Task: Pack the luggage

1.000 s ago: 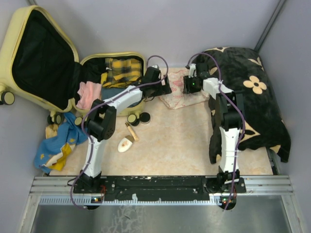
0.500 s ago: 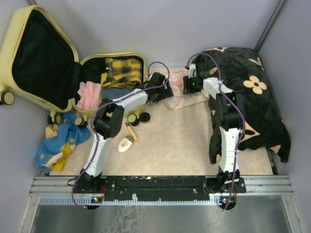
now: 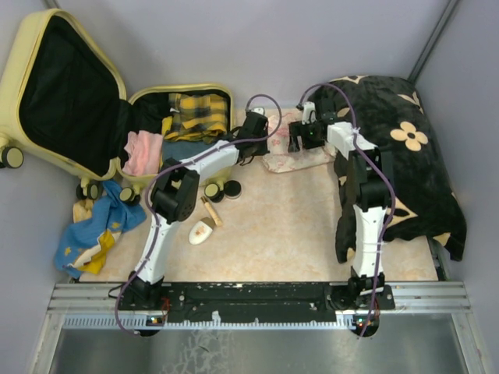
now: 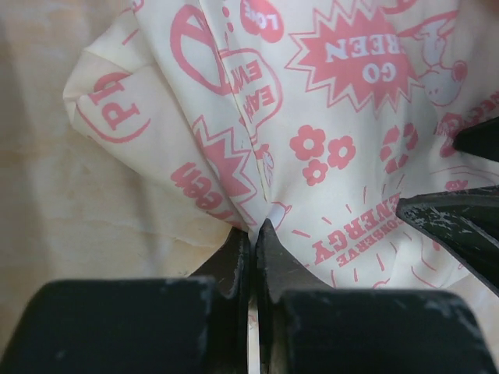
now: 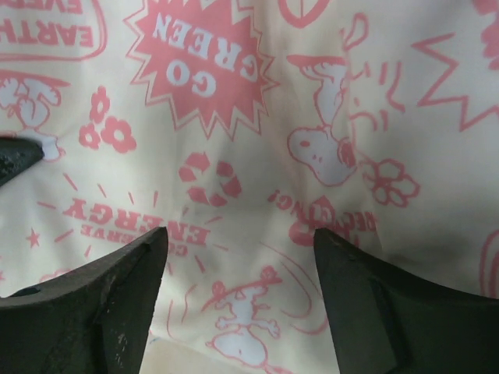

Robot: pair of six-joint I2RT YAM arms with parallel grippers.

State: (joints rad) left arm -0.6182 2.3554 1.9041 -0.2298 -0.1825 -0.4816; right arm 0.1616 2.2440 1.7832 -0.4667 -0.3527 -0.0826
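Note:
The cream cloth's middle (image 3: 290,159) lies beneath my open right gripper, so that gripper should move to the end (image 3: 330,150) beside the black cloth and pinch there before lifting.
The luggage (image 3: 22,62), a pale yellow hard-shell suitcase, lies open at the far left with its lid propped up. A cream cloth with pink cartoon prints (image 3: 300,158) lies on the table between the arms. My left gripper (image 3: 267,145) is shut on the cloth's left edge; in the left wrist view a fold of the cloth (image 4: 327,140) is pinched at the tips of that gripper (image 4: 251,230). My right gripper (image 3: 295,142) hangs open just over the cloth (image 5: 257,117), and nothing sits between the fingers of this gripper (image 5: 240,234).
A yellow-black plaid garment (image 3: 195,113) and a pink one (image 3: 143,149) lie in the suitcase. A black cloth with beige flowers (image 3: 398,148) covers the right side. A blue-yellow cloth (image 3: 93,234), one round black tin (image 3: 222,189) and a pale brush (image 3: 203,231) lie at left.
The left gripper has reached right to the printed cloth and shut on its edge. The right gripper has opened and let the cloth go, and the cloth has sagged lower.

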